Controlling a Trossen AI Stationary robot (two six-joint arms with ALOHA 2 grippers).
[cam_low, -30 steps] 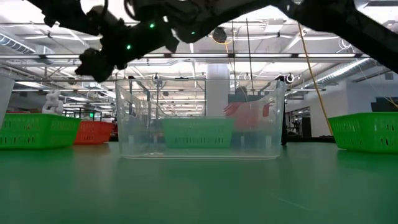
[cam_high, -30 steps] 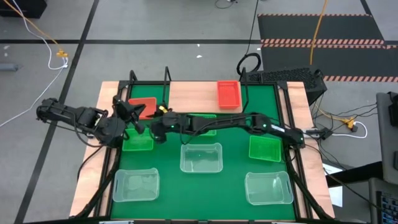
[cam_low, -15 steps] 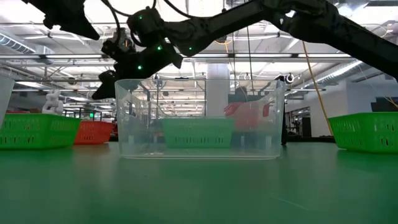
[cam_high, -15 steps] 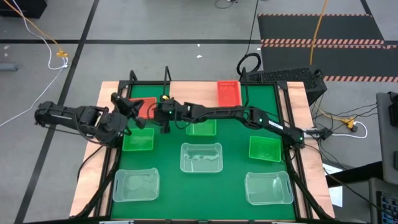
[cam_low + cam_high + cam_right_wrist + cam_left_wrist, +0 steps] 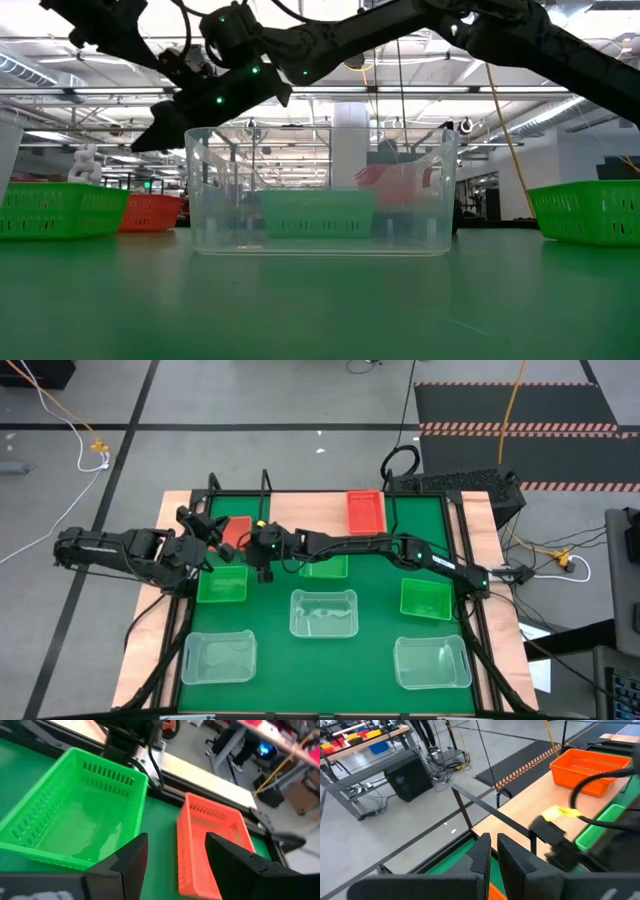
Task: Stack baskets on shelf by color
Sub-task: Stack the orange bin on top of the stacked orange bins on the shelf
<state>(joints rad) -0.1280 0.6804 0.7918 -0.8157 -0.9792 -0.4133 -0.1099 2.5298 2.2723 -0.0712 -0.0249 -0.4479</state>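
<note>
My left gripper will bring the red basket (image 5: 236, 533) up empty when I lift it, because the basket's plain red bottom (image 5: 238, 526) can be seen past my grippers.
My right gripper (image 5: 262, 556) (image 5: 175, 857) is open and hovers over the mat at the red basket (image 5: 236, 532) (image 5: 212, 845) that stands on the mat to the left of the shelf (image 5: 305, 510). A green basket (image 5: 222, 584) (image 5: 75, 820) sits beside it. My left gripper (image 5: 203, 526) (image 5: 493, 847) is slightly open and raised at the red basket's left end, touching nothing. A second red basket (image 5: 365, 512) (image 5: 590, 765) stands on the shelf board. Two more green baskets (image 5: 325, 565) (image 5: 425, 598) and three clear ones (image 5: 323, 612) (image 5: 218, 657) (image 5: 432, 662) rest on the mat.
The shelf's black wire frame (image 5: 266, 485) rises at the far edge behind both grippers. The two arms are close together over the mat's far left corner. In the low view a clear basket (image 5: 320, 190) fills the middle, with green baskets at either side.
My right gripper has moved toward the far edge, from over the green basket to beside the red basket. My left gripper has barely moved and is still at the red basket's left end.
</note>
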